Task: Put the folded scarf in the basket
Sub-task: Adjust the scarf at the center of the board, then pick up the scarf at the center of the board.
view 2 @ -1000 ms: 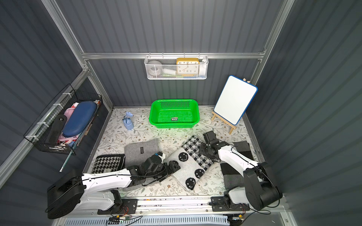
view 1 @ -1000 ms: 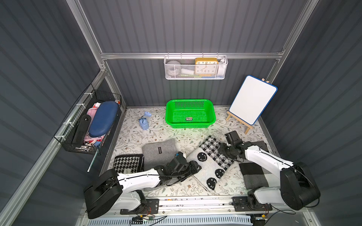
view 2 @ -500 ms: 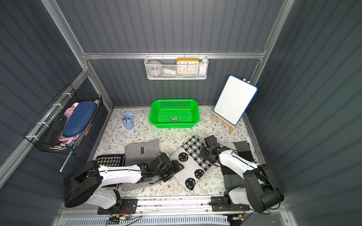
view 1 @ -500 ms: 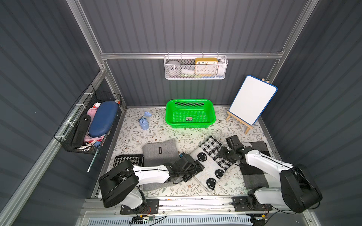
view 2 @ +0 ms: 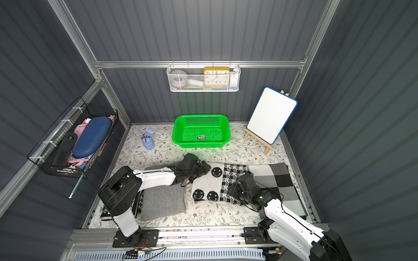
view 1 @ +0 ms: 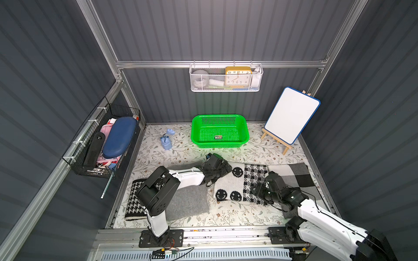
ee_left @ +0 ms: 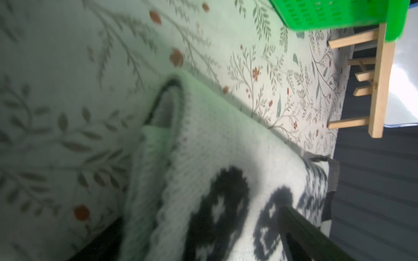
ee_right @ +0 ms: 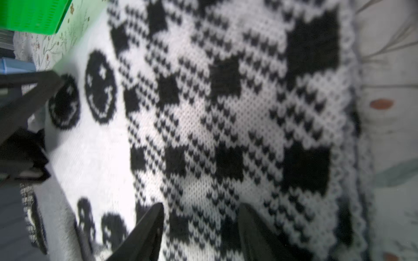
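Observation:
My right gripper needs to back off and pinch the scarf's side edge (view 1: 266,168) before both grippers lift, because it is over the checked band (view 1: 254,173), inside that edge.
The folded scarf (view 1: 228,183), black and white with smiley faces and a check band, lies flat on the floral mat in both top views. The green basket (view 1: 194,133) stands behind it, holding only a small sticker. My left gripper (view 1: 224,169) is at the scarf's far left corner. In the left wrist view, that gripper (ee_left: 201,217) is open with the scarf's folded edge (ee_left: 203,146) between its fingers. My right gripper (view 1: 254,192) is over the scarf's near right part. In the right wrist view it (ee_right: 202,206) is open, fingertips on the checked knit (ee_right: 226,113).
A grey folded cloth (view 1: 187,201) and a houndstooth one (view 1: 132,198) lie under the left arm. A grey-and-black checked cloth (view 1: 294,174) lies right of the scarf. A whiteboard on an easel (view 1: 291,115), a small blue object (view 1: 166,141), a black wire basket (view 1: 101,140) and a white mesh basket (view 1: 226,79) line the walls.
My left gripper has reached farther back to the scarf's far left corner. The right gripper has come nearer along the scarf's right side. The scarf has turned from diagonal to nearly square.

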Tool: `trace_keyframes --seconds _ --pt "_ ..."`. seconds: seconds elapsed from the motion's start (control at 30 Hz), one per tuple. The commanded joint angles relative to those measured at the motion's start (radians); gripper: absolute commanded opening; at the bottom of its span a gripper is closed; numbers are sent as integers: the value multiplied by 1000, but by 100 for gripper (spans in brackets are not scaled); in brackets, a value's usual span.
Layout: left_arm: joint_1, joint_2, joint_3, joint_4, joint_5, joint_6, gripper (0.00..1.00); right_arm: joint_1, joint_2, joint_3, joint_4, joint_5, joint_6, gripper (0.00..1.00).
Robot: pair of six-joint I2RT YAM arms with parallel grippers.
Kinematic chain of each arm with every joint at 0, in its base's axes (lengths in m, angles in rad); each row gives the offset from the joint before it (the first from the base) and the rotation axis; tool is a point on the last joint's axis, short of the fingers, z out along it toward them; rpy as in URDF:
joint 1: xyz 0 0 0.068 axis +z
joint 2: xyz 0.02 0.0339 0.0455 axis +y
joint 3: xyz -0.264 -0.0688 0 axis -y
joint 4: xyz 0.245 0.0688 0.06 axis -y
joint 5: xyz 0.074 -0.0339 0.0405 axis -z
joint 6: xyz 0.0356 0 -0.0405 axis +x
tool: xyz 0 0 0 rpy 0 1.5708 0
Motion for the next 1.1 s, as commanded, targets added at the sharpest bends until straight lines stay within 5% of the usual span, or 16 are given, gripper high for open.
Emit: trace_keyframes --seconds 0.0,0.23,0.33,0.5,0.6,0.8,1.07 --pt "28 -1 71 -74 -44 155 97 23 -114 16 -198 79 26 60" --pt "32 -95 4 -116 -54 141 99 -14 -208 99 -316 269 -56 78" --pt "32 -144 -57 -86 -7 158 99 -107 -161 124 -295 215 -111 84" --pt "32 -163 -90 -87 59 204 99 -391 -40 74 -107 -124 -178 85" --pt "32 -165 -114 -74 67 215 99 -441 25 61 -43 -227 -186 85" --pt "32 -102 -96 -84 81 236 99 -450 84 55 -5 -267 -202 87" --pt "32 -65 -114 -47 71 221 99 -450 140 55 -46 -159 -235 88"
